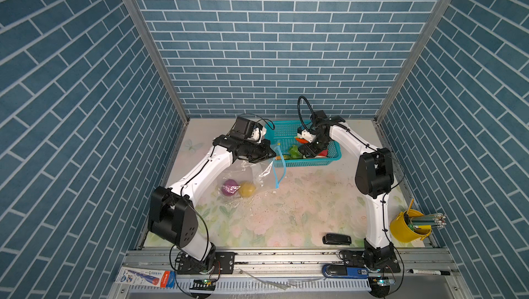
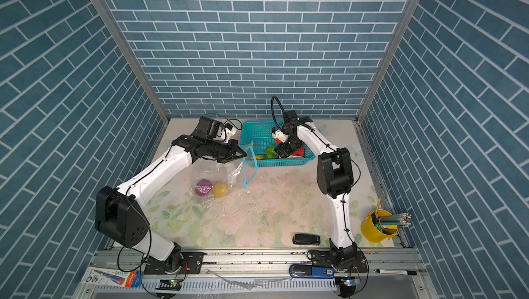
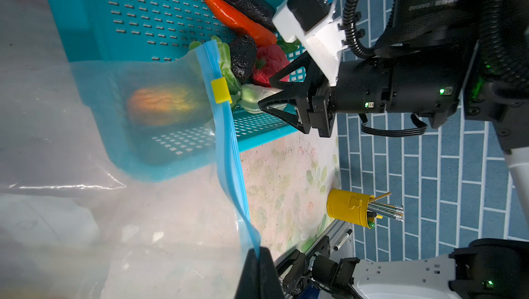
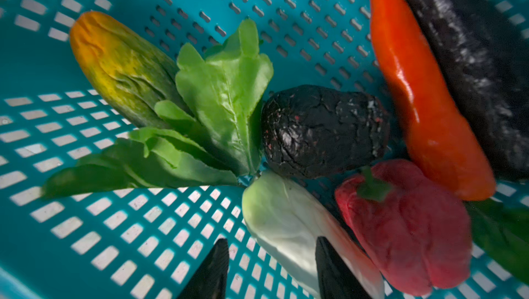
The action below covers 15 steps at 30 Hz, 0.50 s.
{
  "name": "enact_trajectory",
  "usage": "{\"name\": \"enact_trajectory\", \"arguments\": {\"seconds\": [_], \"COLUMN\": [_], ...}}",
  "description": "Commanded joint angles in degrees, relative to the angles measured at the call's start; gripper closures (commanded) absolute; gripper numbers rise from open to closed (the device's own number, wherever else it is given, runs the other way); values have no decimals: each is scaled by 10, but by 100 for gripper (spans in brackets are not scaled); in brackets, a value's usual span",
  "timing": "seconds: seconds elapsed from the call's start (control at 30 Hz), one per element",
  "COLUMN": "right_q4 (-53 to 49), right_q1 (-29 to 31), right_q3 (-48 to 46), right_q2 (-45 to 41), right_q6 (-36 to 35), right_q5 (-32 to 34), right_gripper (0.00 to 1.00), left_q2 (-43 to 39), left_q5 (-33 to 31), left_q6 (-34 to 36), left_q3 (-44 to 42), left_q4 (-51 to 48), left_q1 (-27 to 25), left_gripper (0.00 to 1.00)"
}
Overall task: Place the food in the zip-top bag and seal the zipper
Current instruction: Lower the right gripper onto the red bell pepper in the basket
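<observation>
The white piece (image 4: 297,222) is under my right gripper's finger, and the red piece is outside my fingers. I should back off and put my fingers on both sides of the red piece (image 4: 410,230).
The clear zip-top bag (image 1: 249,173) lies on the mat with a purple onion (image 1: 230,187) and a yellow potato (image 1: 247,189) inside. My left gripper (image 3: 259,250) is shut on its light blue zipper (image 3: 226,145), holding the mouth up beside the teal basket (image 1: 309,163); the yellow slider (image 3: 221,91) sits farther along the strip. My right gripper (image 4: 271,240) is down in the basket with its jaws apart. One finger lies over the white piece (image 4: 280,220); the other is over the bare basket floor. Leafy greens (image 4: 223,97), a red piece (image 4: 400,226), an orange carrot (image 4: 423,111) and a dark eggplant (image 4: 472,68) lie around it.
A yellow bucket of pencils (image 1: 409,226) stands at the front right. A black device (image 1: 337,239) lies near the mat's front edge and a marker (image 1: 429,272) rests on the rail. Brick-pattern walls close in the left, right and back.
</observation>
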Motion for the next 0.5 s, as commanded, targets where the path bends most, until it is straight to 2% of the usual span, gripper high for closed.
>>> {"name": "enact_trajectory", "arguments": {"seconds": [0.0, 0.23, 0.47], "right_q4": [-19, -17, -13], "right_q1": [-2, -3, -2], "right_q3": [20, 25, 23], "right_q2": [22, 46, 63], "right_q6": [-32, -34, -41], "right_q5": [-2, 11, 40], "right_gripper": [50, 50, 38], "left_q2": [-2, 0, 4], "left_q5": [1, 0, 0], "left_q6": [7, 7, 8], "left_q3": [8, 13, 17], "left_q4": [-11, -14, -14], "left_q1": [-3, -2, -2], "left_gripper": [100, 100, 100]}}
